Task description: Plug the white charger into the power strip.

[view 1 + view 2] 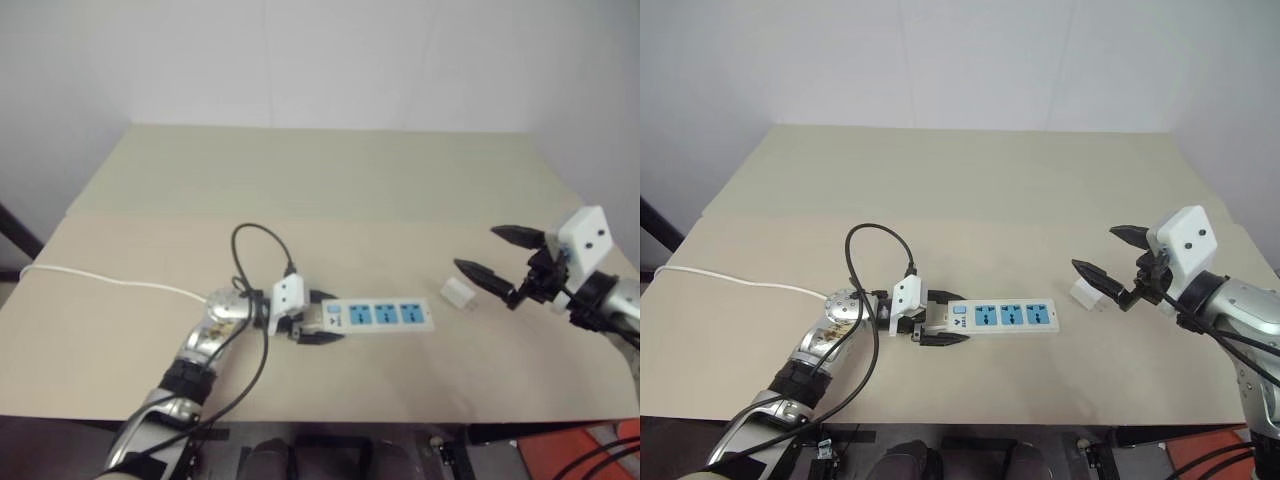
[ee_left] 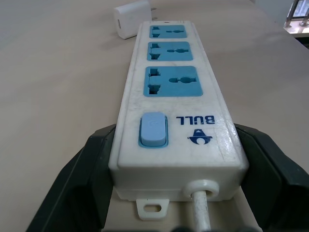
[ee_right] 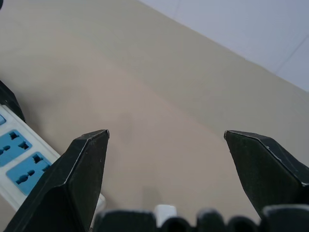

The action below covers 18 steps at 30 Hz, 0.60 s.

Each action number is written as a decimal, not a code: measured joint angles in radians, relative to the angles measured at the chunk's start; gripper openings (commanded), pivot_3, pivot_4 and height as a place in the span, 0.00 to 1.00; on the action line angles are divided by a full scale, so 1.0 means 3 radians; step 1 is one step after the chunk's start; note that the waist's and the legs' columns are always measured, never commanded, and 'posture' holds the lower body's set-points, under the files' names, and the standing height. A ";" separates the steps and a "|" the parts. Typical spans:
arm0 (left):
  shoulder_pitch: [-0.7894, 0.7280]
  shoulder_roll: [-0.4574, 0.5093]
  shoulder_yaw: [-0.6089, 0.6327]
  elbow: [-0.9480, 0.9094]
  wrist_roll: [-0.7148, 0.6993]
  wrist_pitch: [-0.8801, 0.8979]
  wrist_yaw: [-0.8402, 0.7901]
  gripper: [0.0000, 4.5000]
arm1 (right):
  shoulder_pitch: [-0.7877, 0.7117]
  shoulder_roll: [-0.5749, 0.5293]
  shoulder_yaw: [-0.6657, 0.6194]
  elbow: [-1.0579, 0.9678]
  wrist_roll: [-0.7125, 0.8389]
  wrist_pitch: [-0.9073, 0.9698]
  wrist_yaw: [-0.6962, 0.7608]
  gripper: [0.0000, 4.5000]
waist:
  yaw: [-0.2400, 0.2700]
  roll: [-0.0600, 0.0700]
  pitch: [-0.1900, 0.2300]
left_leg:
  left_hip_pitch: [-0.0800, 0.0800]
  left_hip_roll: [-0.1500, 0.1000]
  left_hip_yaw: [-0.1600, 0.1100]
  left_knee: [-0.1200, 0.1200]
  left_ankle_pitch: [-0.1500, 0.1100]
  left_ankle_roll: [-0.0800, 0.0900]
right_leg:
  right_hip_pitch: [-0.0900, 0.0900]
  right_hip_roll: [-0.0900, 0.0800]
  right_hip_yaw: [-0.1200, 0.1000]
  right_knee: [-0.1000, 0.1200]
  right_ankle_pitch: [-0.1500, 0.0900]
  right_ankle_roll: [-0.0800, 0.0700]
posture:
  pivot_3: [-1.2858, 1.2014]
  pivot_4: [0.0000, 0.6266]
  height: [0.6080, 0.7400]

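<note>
The white charger should stand tall and stay upright when the robot pushes it into a socket, because the charger's prongs stick out of its narrow end.
The power strip lies flat in the middle of the table, a white bar with three blue sockets facing up. My left gripper is shut on its switch end, one black finger against each long side. The white charger lies on the table just past the strip's far end, apart from it, also seen as the charger beyond the last socket. My right gripper hangs open well above the table near the charger, with nothing between its fingers.
The strip's white cord runs off to the table's left edge. A black wrist cable loops above the left hand. The tan table stretches bare behind the strip; its front edge is close below both arms.
</note>
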<state>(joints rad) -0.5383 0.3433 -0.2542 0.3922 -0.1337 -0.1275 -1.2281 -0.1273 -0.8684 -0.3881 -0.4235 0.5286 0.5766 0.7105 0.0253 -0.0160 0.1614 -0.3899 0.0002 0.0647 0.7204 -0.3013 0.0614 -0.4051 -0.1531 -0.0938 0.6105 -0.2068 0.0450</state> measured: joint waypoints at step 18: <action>-0.0170 -0.0082 -0.0012 0.0261 0.0024 -0.0094 -0.0099 0.72 | -0.1969 -0.0891 0.1035 0.0567 0.0157 0.2293 -0.0328 1.00 | -0.0006 0.0001 0.0000 | -0.0010 -0.0006 -0.0001 0.0007 -0.0010 0.0017 | -0.0007 -0.0023 -0.0004 -0.0004 0.0000 0.0002 | 0.52 0.24 1.00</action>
<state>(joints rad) -0.5893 0.3186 -0.2579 0.4706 -0.1266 -0.1557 -1.2577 -0.7180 -1.1358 -0.0775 -0.2533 0.5758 1.2645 0.6122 0.0236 -0.0157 0.1612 -0.3929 -0.0017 0.0644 0.7224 -0.3043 0.0666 -0.4072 -0.1601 -0.0951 0.6093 -0.2067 0.0457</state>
